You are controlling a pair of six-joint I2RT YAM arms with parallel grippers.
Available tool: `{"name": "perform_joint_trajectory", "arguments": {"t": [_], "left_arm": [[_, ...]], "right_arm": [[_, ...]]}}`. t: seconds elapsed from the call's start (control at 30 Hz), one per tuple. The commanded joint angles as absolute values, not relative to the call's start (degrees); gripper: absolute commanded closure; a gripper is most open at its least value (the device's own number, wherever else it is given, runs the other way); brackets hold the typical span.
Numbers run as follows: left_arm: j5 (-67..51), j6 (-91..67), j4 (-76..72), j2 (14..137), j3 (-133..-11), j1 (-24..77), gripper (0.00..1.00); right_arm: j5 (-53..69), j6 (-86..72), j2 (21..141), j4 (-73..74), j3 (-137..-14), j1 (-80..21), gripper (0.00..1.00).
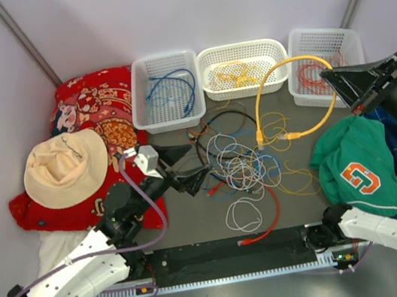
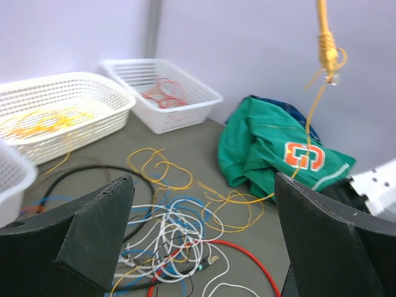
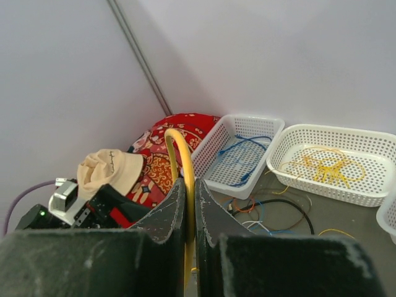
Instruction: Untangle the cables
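The thin yellow cable point(image 2: 116, 285) comes out loose at the tangle's edge point(image 2: 131, 271), so it will slip free and leave the white loops lying when the robot lifts it.
A tangle of thin white, blue, black and yellow cables point(image 1: 243, 164) lies mid-table, with a red cable point(image 1: 273, 218) and a white loop point(image 1: 242, 216) at its near side. My left gripper point(image 1: 203, 176) is open and empty, just left of the tangle. In the left wrist view the tangle point(image 2: 173, 232) lies between and beyond the spread fingers point(image 2: 93, 238). My right gripper point(image 1: 329, 79) is shut on a thick yellow cable point(image 1: 276, 67), held up over the right basket. The cable arcs down to its plugs, which hang in the air well above the table. The right wrist view shows it point(image 3: 179, 148) pinched between the fingers.
Three white baskets stand at the back: left point(image 1: 142, 104) with a blue cable, middle point(image 1: 239, 50) with yellow cables, right point(image 1: 302, 93) with red ones. A red patterned cloth point(image 1: 92, 105) and a cream hat point(image 1: 64, 167) lie left. A green jersey point(image 1: 353, 161) lies right.
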State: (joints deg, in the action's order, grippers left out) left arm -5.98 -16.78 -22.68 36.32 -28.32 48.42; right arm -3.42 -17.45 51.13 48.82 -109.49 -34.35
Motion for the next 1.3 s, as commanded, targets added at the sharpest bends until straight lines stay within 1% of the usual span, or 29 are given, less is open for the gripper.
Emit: {"name": "perform_joint_trajectory", "arguments": {"t": [0.0,0.07,0.2,0.43,0.53,0.7,0.73,0.77,0.87,0.97,1.0,1.03,1.17,1.2,1.27], "left_arm": [[-17.66,-12.57,-36.98,43.31,-30.59,49.39,0.01],[-18.28,-10.47,-38.58,45.60,-30.93,50.27,0.01],[-24.15,-9.14,-41.57,52.10,-32.60,51.33,0.01],[-29.61,-9.58,-45.87,56.51,-32.08,52.82,0.01],[-28.83,-8.88,-46.49,58.18,-31.47,53.35,0.01],[-28.57,-9.32,-50.98,65.29,-33.74,53.61,0.01],[-28.56,-9.32,-50.80,66.52,-34.53,53.61,0.03],[-29.70,-9.23,-50.63,68.71,-35.24,53.61,0.10],[-30.76,-9.32,-49.66,72.23,-37.52,53.61,0.24],[-30.94,-8.35,-46.33,73.65,-39.11,53.61,0.63],[-30.07,-8.09,-44.58,73.65,-39.89,53.61,0.90],[-29.45,-7.65,-41.60,73.39,-39.90,53.61,1.00],[-23.93,-8.26,-37.89,69.01,-36.22,53.61,1.00],[-18.69,-10.09,-35.36,68.04,-36.21,53.61,1.00],[-12.51,-12.21,-23.52,65.84,-38.04,53.61,1.00]], "right_arm": [[-0.18,-19.69,52.21,46.23,-110.39,-34.54,1.00],[1.22,-20.21,52.56,46.49,-111.00,-34.45,1.00],[1.58,-20.30,53.26,47.55,-112.32,-34.54,1.00],[1.14,-19.51,54.23,49.13,-114.08,-34.54,1.00],[1.40,-19.60,54.40,49.04,-113.65,-34.45,1.00],[2.81,-20.39,54.58,47.81,-112.76,-34.54,1.00],[2.81,-20.48,54.84,47.90,-112.85,-34.54,1.00],[2.73,-20.39,54.84,47.81,-112.94,-34.45,1.00],[2.64,-20.30,54.84,48.25,-113.29,-34.45,1.00],[2.11,-20.13,54.67,48.69,-113.47,-34.54,1.00],[1.94,-20.13,54.58,48.78,-113.38,-34.45,1.00],[1.76,-20.13,54.49,48.87,-113.38,-34.45,1.00],[0.27,-19.78,54.23,48.34,-113.12,-34.45,1.00],[0.18,-19.51,54.32,48.17,-113.03,-34.54,1.00],[-3.50,-18.99,54.40,47.03,-112.94,-34.54,1.00]]}}
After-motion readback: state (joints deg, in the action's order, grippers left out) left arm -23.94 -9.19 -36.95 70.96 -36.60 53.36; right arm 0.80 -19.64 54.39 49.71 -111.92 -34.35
